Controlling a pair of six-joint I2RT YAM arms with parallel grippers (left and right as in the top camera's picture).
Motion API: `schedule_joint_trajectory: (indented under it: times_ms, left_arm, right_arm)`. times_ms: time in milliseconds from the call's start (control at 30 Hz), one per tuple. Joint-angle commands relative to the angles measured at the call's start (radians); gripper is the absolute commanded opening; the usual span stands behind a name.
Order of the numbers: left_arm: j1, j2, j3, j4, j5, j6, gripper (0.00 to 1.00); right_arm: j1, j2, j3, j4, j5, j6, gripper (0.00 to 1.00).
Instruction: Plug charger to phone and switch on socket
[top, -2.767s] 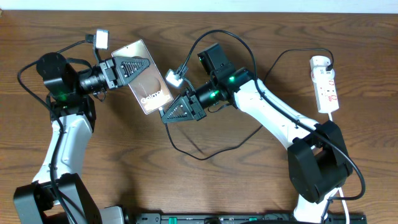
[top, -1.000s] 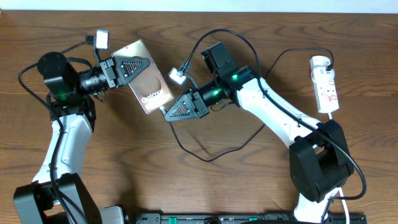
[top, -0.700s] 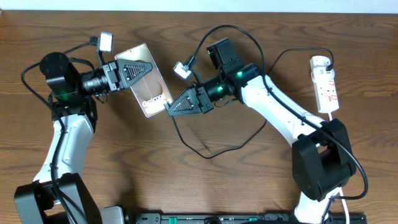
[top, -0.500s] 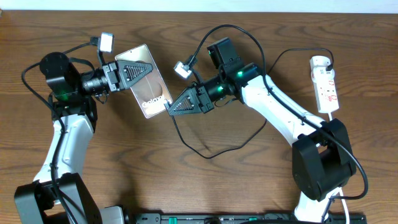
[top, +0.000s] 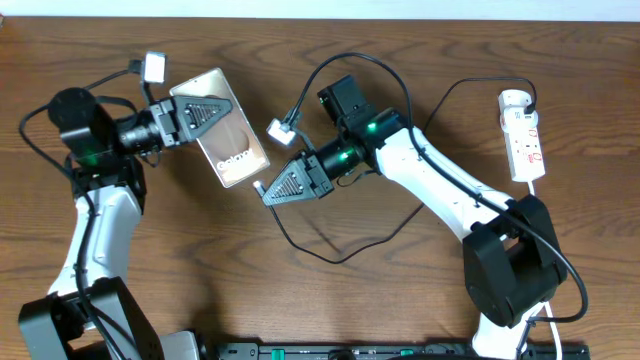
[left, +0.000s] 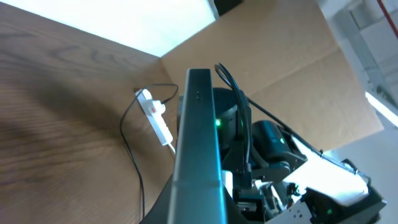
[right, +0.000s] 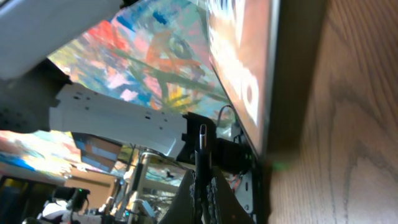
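Observation:
A gap separates the phone's lower edge (top: 247, 174) from the connector tip (top: 259, 187), so my left gripper should bring the phone onto the connector while my right gripper steadies it.
My left gripper (top: 205, 112) is shut on the phone (top: 235, 150), a glossy slab with "Galaxy" lettering, held tilted above the table at upper left. It shows edge-on in the left wrist view (left: 198, 124). My right gripper (top: 268, 190) is shut on the charger's connector tip (right: 202, 140), which points at the phone's lower edge (right: 239, 74) with a small gap. The charger's thin black cable (top: 330, 255) loops across the table to the white socket (top: 524, 135) at far right. The socket also shows in the left wrist view (left: 157, 117).
The wooden table (top: 200, 280) carries both arms' bases at the front left and front right. White camera modules with thicker black cables hang on each wrist. A black rail (top: 380, 350) runs along the front edge.
The left gripper moved the phone left. The right gripper drew back down and left with the connector, which earlier met the phone's lower edge and now sits just off it.

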Motion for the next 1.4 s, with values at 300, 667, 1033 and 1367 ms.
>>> schedule_joint_trajectory:
  times_ms: [300,667,1033,1367]
  left_arm:
    - [-0.043,-0.006,-0.003,0.016,0.024,-0.026,0.08]
    - [-0.06,-0.006,-0.003,0.016,0.024,-0.019,0.07]
    - [-0.06,-0.006,-0.003,0.016,0.024,-0.019,0.08]
    - [-0.06,-0.006,-0.003,0.016,0.024,-0.019,0.07]
  right_arm:
    - [0.002,-0.005,0.018,0.002,0.019,-0.034,0.01]
    - [-0.001,-0.005,0.018,0.003,0.019,-0.034,0.01]
    - [-0.017,-0.005,0.018,0.003,0.019,-0.034,0.01]
    - [-0.029,-0.005,0.018,0.003,0.019,-0.034,0.01]
